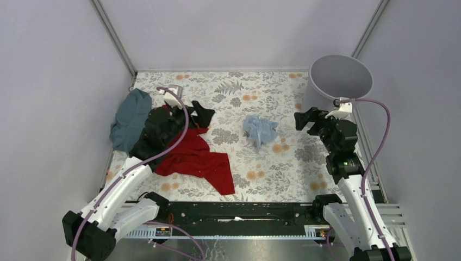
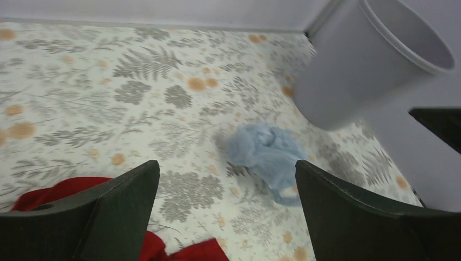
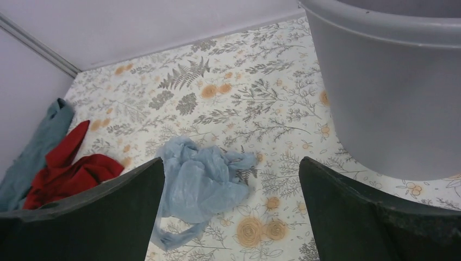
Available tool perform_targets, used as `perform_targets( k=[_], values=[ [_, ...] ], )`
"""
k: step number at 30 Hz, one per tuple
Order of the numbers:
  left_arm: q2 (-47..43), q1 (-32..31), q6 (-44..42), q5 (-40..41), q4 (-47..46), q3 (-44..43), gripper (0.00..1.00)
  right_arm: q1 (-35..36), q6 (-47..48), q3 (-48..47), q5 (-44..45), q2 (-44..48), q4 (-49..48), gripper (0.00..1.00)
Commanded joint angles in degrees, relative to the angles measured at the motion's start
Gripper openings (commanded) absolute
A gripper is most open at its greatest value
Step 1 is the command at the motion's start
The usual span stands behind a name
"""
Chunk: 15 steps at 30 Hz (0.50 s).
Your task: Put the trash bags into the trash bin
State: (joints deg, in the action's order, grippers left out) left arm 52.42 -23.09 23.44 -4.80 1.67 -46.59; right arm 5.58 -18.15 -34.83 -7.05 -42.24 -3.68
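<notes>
The trash bag [image 1: 260, 129] is clear of the red cloth, so my left gripper should keep going toward the bag's loose end [image 1: 258, 147] until the open fingers are on both sides of it.
The trash bag [image 1: 260, 130] is a crumpled pale blue film lying on the flowered table near its middle. It also shows in the left wrist view [image 2: 266, 155] and the right wrist view [image 3: 201, 182]. The trash bin [image 1: 340, 79] is a light grey bucket standing upright at the back right corner; both wrist cameras catch it too [image 2: 364, 60] [image 3: 391, 92]. My left gripper [image 1: 204, 114] hovers open to the left of the bag, over the red cloth. My right gripper [image 1: 304, 119] stands open to the right of the bag, in front of the bin. Neither gripper [image 2: 226, 166] [image 3: 231, 161] holds anything.
A red cloth [image 1: 198, 160] is spread at the left front, partly under my left arm. A teal-grey cloth [image 1: 130, 119] lies bunched against the left wall. Pale walls close the table on three sides. A black rail [image 1: 239, 212] runs along the near edge.
</notes>
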Motion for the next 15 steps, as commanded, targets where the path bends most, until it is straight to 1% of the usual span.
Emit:
perform_targets(
  k=[1,5,8,12,15],
  values=[
    [0.58,-8.46,-3.58,2.72,-1.82,-3.24,0.99,0.19,-3.8,0.74,-0.31,1.88,0.39,1.0],
    [2.76,-13.76,-2.69,4.58,-0.16,-3.66,0.99,0.16,-4.04,0.76,1.22,4.01,3.24,1.0],
    [5.55,-17.29,-0.16,8.81,1.53,-4.31,0.99,0.17,-4.08,0.91,1.82,4.83,6.59,1.0],
    [10.0,-19.78,5.06,8.92,2.47,-4.76,0.99,0.08,-5.43,1.3,3.34,5.68,10.03,1.0],
    [12.76,-21.28,9.56,8.64,0.0,-3.46,0.99,0.08,-8.39,1.95,5.11,5.58,13.65,1.0]
  ],
)
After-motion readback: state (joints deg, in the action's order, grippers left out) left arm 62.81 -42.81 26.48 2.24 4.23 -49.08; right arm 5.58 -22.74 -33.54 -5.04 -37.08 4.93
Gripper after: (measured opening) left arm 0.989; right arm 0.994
